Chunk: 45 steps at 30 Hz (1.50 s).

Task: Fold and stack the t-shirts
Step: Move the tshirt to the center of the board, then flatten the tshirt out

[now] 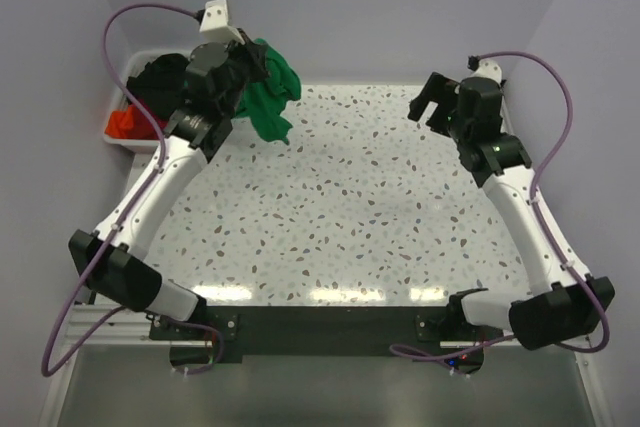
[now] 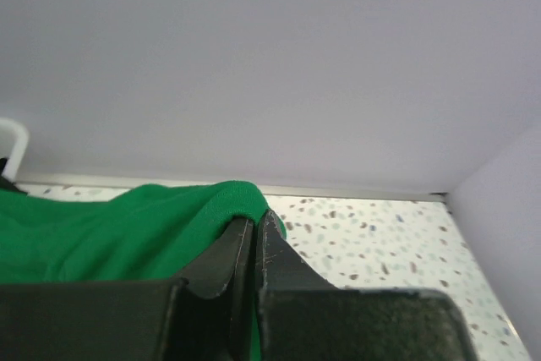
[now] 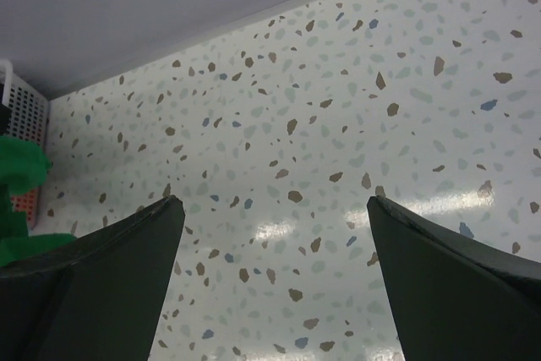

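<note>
I should keep moving my left gripper toward the open middle of the tabletop (image 1: 325,187) and let go there, because the green t-shirt (image 1: 268,102) is hanging clear of the white bin.
The bright green t-shirt (image 1: 270,97) hangs bunched at the back left of the table, lifted by my left gripper (image 1: 252,65). In the left wrist view the left gripper (image 2: 256,219) is shut, with the green t-shirt (image 2: 110,238) pinched between its jaws and draped over the left finger. A black t-shirt (image 1: 160,74) and a red t-shirt (image 1: 125,123) lie in the white bin (image 1: 117,139) at the far left. My right gripper (image 1: 427,104) hovers open at the back right with nothing between its fingers. In the right wrist view the right gripper (image 3: 275,200) frames only the speckled tabletop, and the green t-shirt (image 3: 21,166) shows at the left edge.
The white bin (image 3: 25,112) stands against the left wall beside the table's back left corner. Lilac walls close in the back and both sides. Speckled tabletop (image 1: 360,217) spreads between the two arms.
</note>
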Tool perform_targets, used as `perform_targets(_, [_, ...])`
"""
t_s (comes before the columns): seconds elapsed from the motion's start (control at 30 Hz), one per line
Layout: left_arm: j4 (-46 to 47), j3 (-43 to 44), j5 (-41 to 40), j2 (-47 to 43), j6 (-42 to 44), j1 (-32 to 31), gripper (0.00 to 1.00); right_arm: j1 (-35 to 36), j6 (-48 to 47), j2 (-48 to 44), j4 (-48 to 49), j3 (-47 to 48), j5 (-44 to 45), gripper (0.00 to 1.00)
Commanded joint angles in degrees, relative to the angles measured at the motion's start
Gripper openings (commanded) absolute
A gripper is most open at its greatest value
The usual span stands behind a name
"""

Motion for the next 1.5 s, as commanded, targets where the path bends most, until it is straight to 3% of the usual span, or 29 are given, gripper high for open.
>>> perform_targets(0.0, [3.1, 2.5, 9.8, -6.8, 2.1, -3.4, 0.0, 0.0, 1.5, -5.7, -2.8, -0.7, 3.0, 0.95])
perform_targets(0.33, [-4.9, 6.4, 11.8, -11.3, 5.0, -11.7, 0.0, 0.0, 1.6, -13.0, -5.2, -3.5, 2.5, 0.95])
perform_targets(0.53, [-7.4, 7.1, 18.6, -8.7, 5.5, -15.4, 0.0, 0.0, 1.0, -15.5, -4.9, -4.7, 3.6, 0.95])
perform_targets(0.63, [-5.9, 0.4, 9.9, -10.0, 2.4, -15.9, 0.0, 0.1, 0.5, -15.4, -4.8, -4.9, 3.8, 0.96])
perform_targets(0.67, [-5.9, -3.6, 5.2, -10.1, -1.1, -15.9, 0.12, 0.1, 0.4, -15.3, -4.7, -5.1, 3.8, 0.96])
perform_targets(0.7, [-8.9, -4.9, -6.7, -9.3, -3.8, -15.9, 0.3, 0.0, 0.4, -14.8, -4.5, -5.4, 3.6, 0.96])
perform_targets(0.73, [-11.8, -5.9, -13.1, -8.5, -7.2, -15.9, 0.61, 0.1, 0.5, -14.6, -4.0, -6.0, 2.8, 0.96])
perform_targets(0.77, [-17.7, -7.0, -18.8, -7.5, -13.5, -15.7, 0.7, 0.1, 0.6, -14.3, -3.8, -6.4, 2.5, 0.96])
perform_targets(0.8, [-19.7, -7.8, -26.5, -5.4, -15.7, -15.6, 0.75, 0.0, 0.8, -14.0, -3.5, -6.7, 2.0, 0.96])
perform_targets(0.9, [-25.2, -11.6, -35.7, -3.1, -25.5, -15.6, 0.86, 0.1, 0.7, -13.0, -2.6, -7.9, 0.8, 0.96])
perform_targets(1.0, [-29.2, -15.6, -39.5, -3.1, -35.5, -15.5, 0.91, 0.0, 0.5, -12.5, -1.8, -9.7, 0.2, 0.96])
perform_targets(1.17, [-21.0, -22.1, -32.4, -5.3, -30.9, -15.7, 0.91, 0.1, -0.1, -10.7, -1.2, -11.2, -2.6, 0.95])
perform_targets(1.47, [-20.0, -30.8, -15.1, -7.7, -29.4, -18.3, 0.86, 0.8, 0.7, -9.5, 0.7, -19.5, -11.0, 0.95])
